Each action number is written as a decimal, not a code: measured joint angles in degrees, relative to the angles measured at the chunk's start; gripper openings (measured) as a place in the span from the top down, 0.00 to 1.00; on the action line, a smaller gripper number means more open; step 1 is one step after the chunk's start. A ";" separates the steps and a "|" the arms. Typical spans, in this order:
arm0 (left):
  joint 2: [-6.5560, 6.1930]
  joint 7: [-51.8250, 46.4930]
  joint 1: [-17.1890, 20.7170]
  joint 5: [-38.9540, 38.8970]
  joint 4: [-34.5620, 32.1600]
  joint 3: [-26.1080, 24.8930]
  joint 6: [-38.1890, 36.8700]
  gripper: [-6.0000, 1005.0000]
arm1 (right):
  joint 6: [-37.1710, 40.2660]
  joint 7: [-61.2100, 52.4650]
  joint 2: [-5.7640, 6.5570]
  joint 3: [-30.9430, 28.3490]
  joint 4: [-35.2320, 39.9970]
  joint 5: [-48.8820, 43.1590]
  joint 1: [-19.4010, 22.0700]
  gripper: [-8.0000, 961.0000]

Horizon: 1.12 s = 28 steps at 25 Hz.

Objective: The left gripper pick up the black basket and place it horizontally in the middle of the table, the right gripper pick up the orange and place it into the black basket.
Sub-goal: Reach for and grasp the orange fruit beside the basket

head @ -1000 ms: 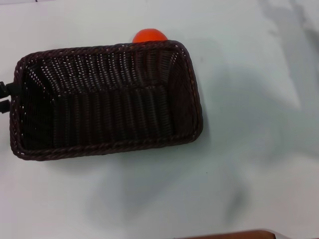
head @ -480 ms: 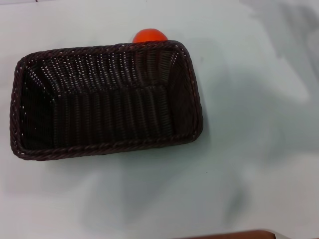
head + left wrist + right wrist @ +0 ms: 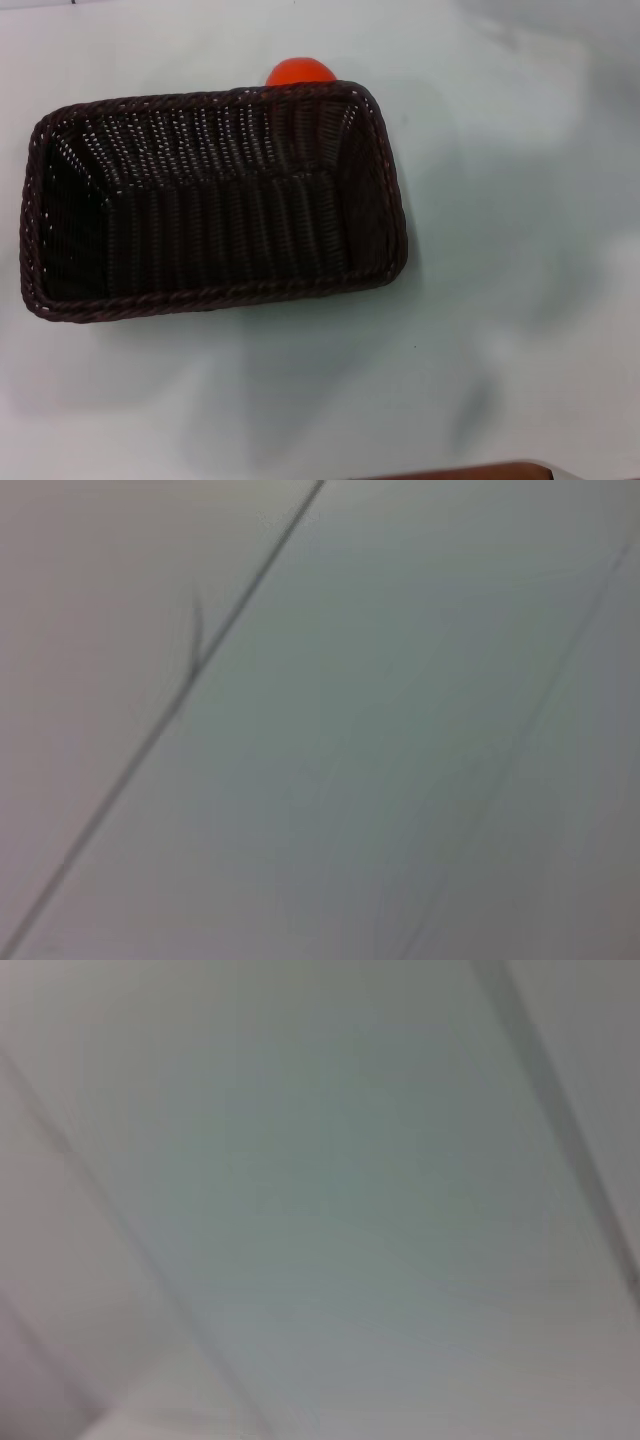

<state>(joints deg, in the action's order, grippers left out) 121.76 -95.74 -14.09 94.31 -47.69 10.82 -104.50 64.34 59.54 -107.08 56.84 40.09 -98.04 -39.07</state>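
Observation:
Open table [image 3: 395, 62] lies beside the black basket's far rim, so my right gripper should keep moving in behind that rim and close on the orange [image 3: 301, 71].
The black basket [image 3: 210, 200] lies lengthwise across the white table [image 3: 500, 250] in the head view, left of the middle, open side up and empty. The orange [image 3: 298, 71] sits on the table just behind the basket's far rim, partly hidden by it. Neither gripper shows in the head view. The left wrist view and the right wrist view show only pale blurred surface, with no fingers and no task object.
A brown edge [image 3: 460, 472] shows at the bottom right of the head view. Soft shadows lie on the table at the upper right and below the basket.
The left gripper's black tip, at the basket's left end 1.0 s ago, has gone out of view. The basket and the orange have not moved. The upper-right shadow has shifted.

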 joint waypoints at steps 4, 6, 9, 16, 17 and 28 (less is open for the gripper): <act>0.29 0.57 -1.00 -0.03 0.14 0.00 -3.79 0.29 | 7.39 -11.50 -0.06 -5.88 -0.04 -18.57 -8.42 0.10; 0.45 1.27 -1.39 -0.06 -0.11 -0.19 -6.42 0.30 | 8.51 -14.71 -0.66 -6.49 -0.28 -23.56 -10.75 0.11; 0.78 1.96 -1.65 -0.74 -0.13 -0.25 -9.09 0.30 | 8.43 -18.76 -1.38 -5.84 -2.23 -28.36 -13.30 0.11; 1.86 4.52 -1.46 -1.59 -0.16 0.60 -11.24 0.30 | 5.39 -22.45 -3.84 -2.69 -4.97 -34.48 -16.83 0.11; 1.86 4.61 -1.46 -1.59 -0.13 0.83 -11.24 0.30 | 4.33 -22.76 -4.27 -1.75 -5.27 -34.68 -17.04 0.11; 1.97 5.88 -1.41 -1.27 0.37 3.77 -10.96 0.30 | -8.26 -23.07 -9.32 4.32 -11.03 -35.03 -20.05 0.12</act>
<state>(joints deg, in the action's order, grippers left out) 123.73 -89.85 -15.50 93.05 -47.31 14.59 -115.47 56.07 36.46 -116.40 61.16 29.06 -133.06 -59.12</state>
